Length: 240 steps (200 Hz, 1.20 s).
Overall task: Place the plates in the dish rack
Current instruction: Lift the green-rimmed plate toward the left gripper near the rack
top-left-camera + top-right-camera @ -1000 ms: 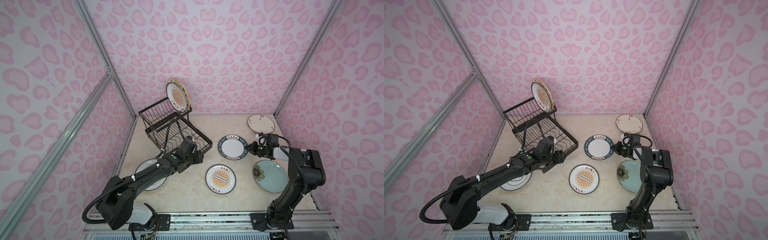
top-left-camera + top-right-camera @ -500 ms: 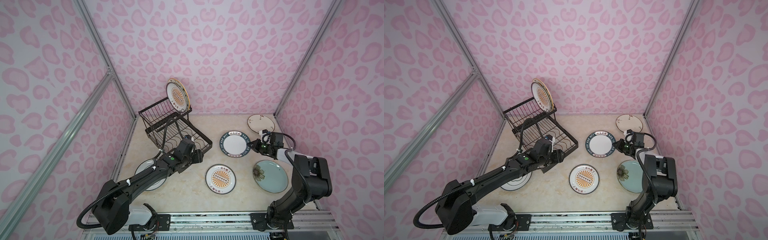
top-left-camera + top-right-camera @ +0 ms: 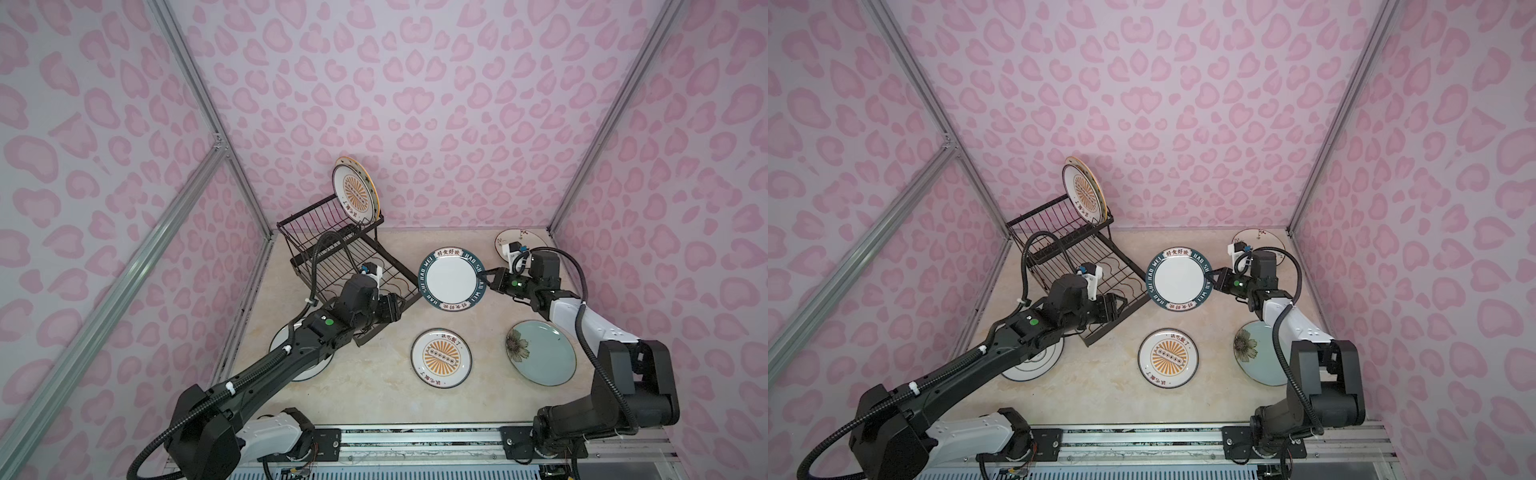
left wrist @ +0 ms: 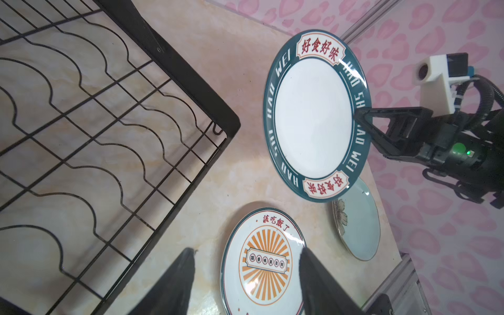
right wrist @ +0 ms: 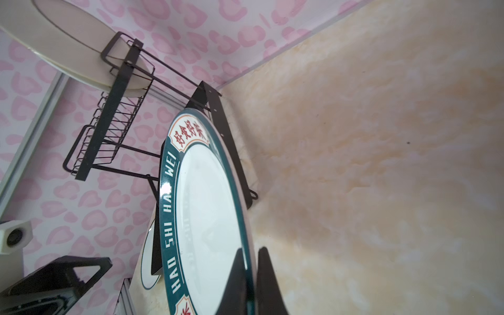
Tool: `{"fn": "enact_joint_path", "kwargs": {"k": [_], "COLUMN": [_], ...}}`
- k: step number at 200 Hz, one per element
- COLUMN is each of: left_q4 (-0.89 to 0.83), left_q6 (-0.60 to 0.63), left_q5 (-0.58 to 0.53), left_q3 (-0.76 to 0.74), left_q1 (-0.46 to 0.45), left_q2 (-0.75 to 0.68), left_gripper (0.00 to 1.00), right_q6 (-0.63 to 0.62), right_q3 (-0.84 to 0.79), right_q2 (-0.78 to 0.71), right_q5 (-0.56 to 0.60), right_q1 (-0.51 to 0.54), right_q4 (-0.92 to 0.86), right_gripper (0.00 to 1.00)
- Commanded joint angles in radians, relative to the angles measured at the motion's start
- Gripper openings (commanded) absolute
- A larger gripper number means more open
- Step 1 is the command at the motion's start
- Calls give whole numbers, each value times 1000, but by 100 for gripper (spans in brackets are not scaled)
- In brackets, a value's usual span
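Just the lettered plate's outer rim (image 3: pixel 479 273) is pinched in my right gripper, so my left gripper should hold the opposite rim (image 3: pixel 424 289) while my right gripper grips deeper.
My right gripper (image 3: pixel 486 276) (image 5: pixel 251 251) is shut on the rim of a white plate with a dark lettered rim (image 3: pixel 451 279) (image 4: pixel 313 114). It holds the plate tilted up above the table, just right of the black wire dish rack (image 3: pixel 332 245) (image 4: pixel 174 68). My left gripper (image 3: pixel 397 307) (image 4: pixel 246 249) stands open and empty at the rack's lower tray corner. A sunburst plate (image 3: pixel 355 193) stands upright in the raised basket. Another sunburst plate (image 3: pixel 441 357) and a blue-green plate (image 3: pixel 544 351) lie flat on the table.
A floral white plate (image 3: pixel 528 241) lies at the back right corner, behind the right wrist. A white plate (image 3: pixel 316 370) lies partly under the left arm. Pink patterned walls close in on three sides, and the rack sits in the back left corner.
The right gripper has lifted the dark-rimmed plate off the table, tilted it up and carried it a little toward the rack. The left gripper stays by the rack's tray.
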Motion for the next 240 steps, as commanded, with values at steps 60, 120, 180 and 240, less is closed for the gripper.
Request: {"fn": "enact_joint_path", "kwargs": {"k": [60, 120, 180, 240], "left_q4": [76, 44, 39, 47], "left_q6": [-6, 5, 12, 12], "left_q5": [107, 77, 69, 55], "left_q3": [-74, -74, -78, -83], "left_q1": [93, 106, 114, 118], "left_q2": [-94, -122, -146, -154], "left_gripper": [63, 62, 55, 37], "right_q6": [147, 173, 150, 140], "right_q3": [48, 109, 131, 137], "right_q2": [49, 127, 139, 129], "right_q5": [-94, -88, -75, -94], "right_q1": [202, 311, 340, 349], "right_q4": [248, 278, 239, 236], "right_gripper": [0, 0, 0, 0]}}
